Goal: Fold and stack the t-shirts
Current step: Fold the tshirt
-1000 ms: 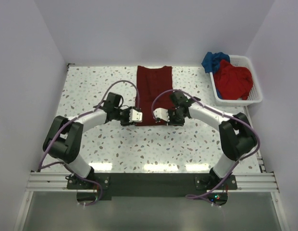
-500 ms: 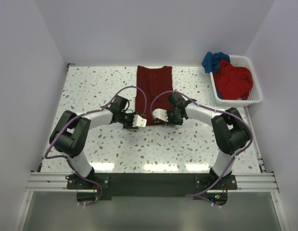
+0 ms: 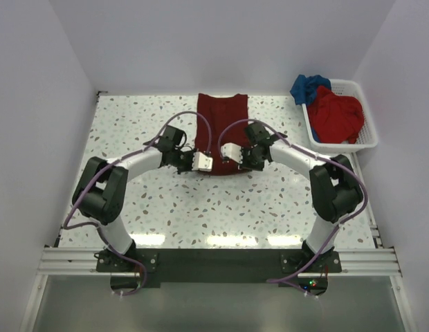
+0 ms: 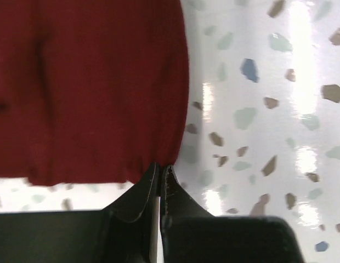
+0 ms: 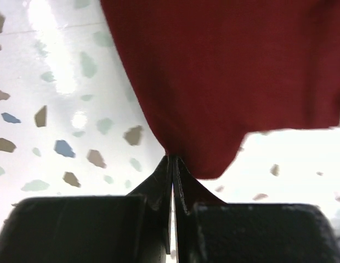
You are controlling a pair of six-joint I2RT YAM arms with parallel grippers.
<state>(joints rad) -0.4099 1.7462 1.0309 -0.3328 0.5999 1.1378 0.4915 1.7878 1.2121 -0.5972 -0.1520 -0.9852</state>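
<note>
The dark maroon t-shirt's far end (image 3: 223, 100) lies by the back wall, so my left gripper and my right gripper should drag the t-shirt's near corners closer (image 3: 240, 173) before folding.
The dark maroon t-shirt (image 3: 222, 124) lies folded into a long strip at the table's middle back. My left gripper (image 3: 203, 161) is shut on its near left corner, seen in the left wrist view (image 4: 160, 165) where the cloth (image 4: 93, 82) spreads up and left. My right gripper (image 3: 230, 154) is shut on its near right corner, seen in the right wrist view (image 5: 173, 157) with the cloth (image 5: 230, 71) above. The near hem is lifted off the table. The brighter red t-shirt (image 3: 335, 114) and the blue t-shirt (image 3: 308, 86) lie crumpled in the basket.
The white slatted basket (image 3: 367, 124) stands at the back right against the wall. The speckled table (image 3: 131, 124) extends left and in front of the arms. White walls close in on three sides.
Both grippers have moved away from me towards the back, carrying the maroon shirt's near hem with them. The visible strip is shorter than a second ago.
</note>
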